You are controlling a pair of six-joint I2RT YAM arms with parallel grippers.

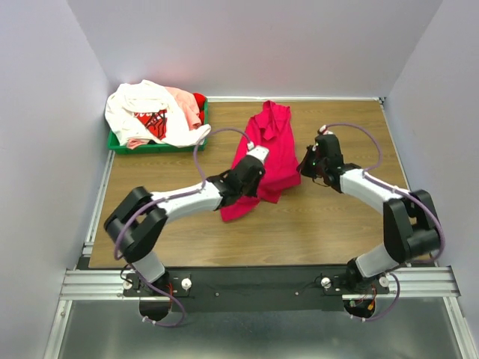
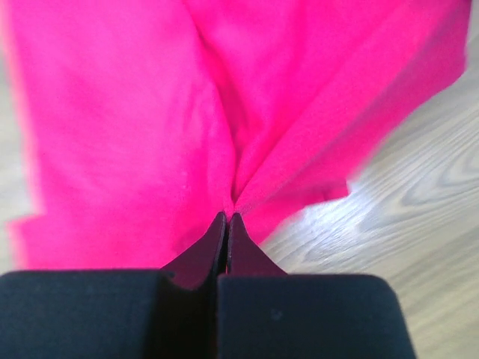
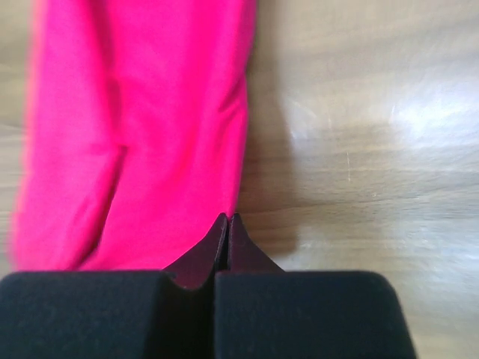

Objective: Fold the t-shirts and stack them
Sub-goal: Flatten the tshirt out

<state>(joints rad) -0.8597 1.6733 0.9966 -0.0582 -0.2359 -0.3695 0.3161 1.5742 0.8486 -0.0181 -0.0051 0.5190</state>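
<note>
Next, I pull the opposite edge (image 1: 296,176) out with my right gripper and grab a new edge with my left gripper, because the magenta-red t-shirt is bunching up at my left gripper's pinch (image 2: 233,183).
The plain magenta-red t-shirt (image 1: 273,142) lies crumpled lengthwise in the middle of the wooden table. My left gripper (image 1: 257,155) rests on its left side, shut on a pinch of cloth; in the left wrist view the folds of the shirt (image 2: 150,112) run together at the gripper's (image 2: 227,215) tips. My right gripper (image 1: 305,166) is shut at the shirt's right edge; in the right wrist view that edge (image 3: 239,134) runs straight into the gripper's (image 3: 227,217) tips and casts a shadow on the table. The white t-shirt with a red graphic (image 1: 146,108), the pale pink one (image 1: 183,101) and the red one (image 1: 199,99) are heaped at the back left.
The heap lies in a green plastic tray (image 1: 150,147) at the table's back left corner. Grey walls close in the table on the left, back and right. A metal rail (image 1: 254,280) with the arm bases runs along the near edge.
</note>
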